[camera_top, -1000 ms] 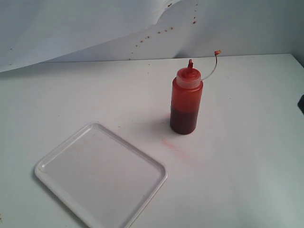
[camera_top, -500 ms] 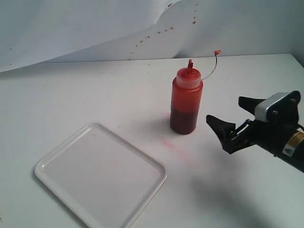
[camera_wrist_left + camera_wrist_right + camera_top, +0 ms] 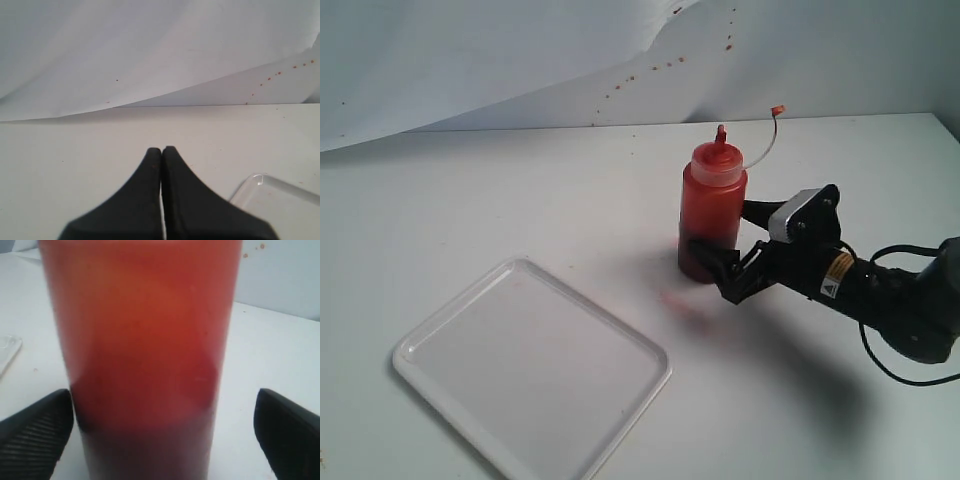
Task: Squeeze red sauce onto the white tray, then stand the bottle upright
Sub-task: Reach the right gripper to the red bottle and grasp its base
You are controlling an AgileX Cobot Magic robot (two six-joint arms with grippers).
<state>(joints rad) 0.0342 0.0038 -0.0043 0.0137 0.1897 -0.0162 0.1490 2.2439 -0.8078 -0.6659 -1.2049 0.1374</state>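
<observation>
I expect red sauce (image 3: pixel 709 225) to drop in small blobs when I squeeze the bottle, because the pointed nozzle (image 3: pixel 721 134) is uncapped and its cap is out on the thin strap.
The bottle (image 3: pixel 712 205) stands upright on the white table, translucent red with a pointed nozzle and a thin cap strap (image 3: pixel 767 135). Red sauce (image 3: pixel 704 262) shows darker in its lower part. My right gripper (image 3: pixel 727 234) is open, its jaws straddling the bottle's lower half. In the right wrist view the bottle (image 3: pixel 145 360) fills the middle. One finger (image 3: pixel 35 435) sits close against its side and the other finger (image 3: pixel 287 440) stands apart. The white tray (image 3: pixel 655 352) lies at the front left with no sauce on it. My left gripper (image 3: pixel 161 150) is shut and empty, beside a corner of the tray (image 3: pixel 272 197).
A faint pinkish smear (image 3: pixel 685 306) marks the table between bottle and tray. A white sheet (image 3: pixel 520 60) with small red spatter dots hangs behind the table. A tray corner (image 3: pixel 7 347) shows at the edge of the right wrist view.
My right arm came in from the right with open jaws and moved left until they stand around the bottle's lower part. Bottle, tray and left gripper have not moved.
</observation>
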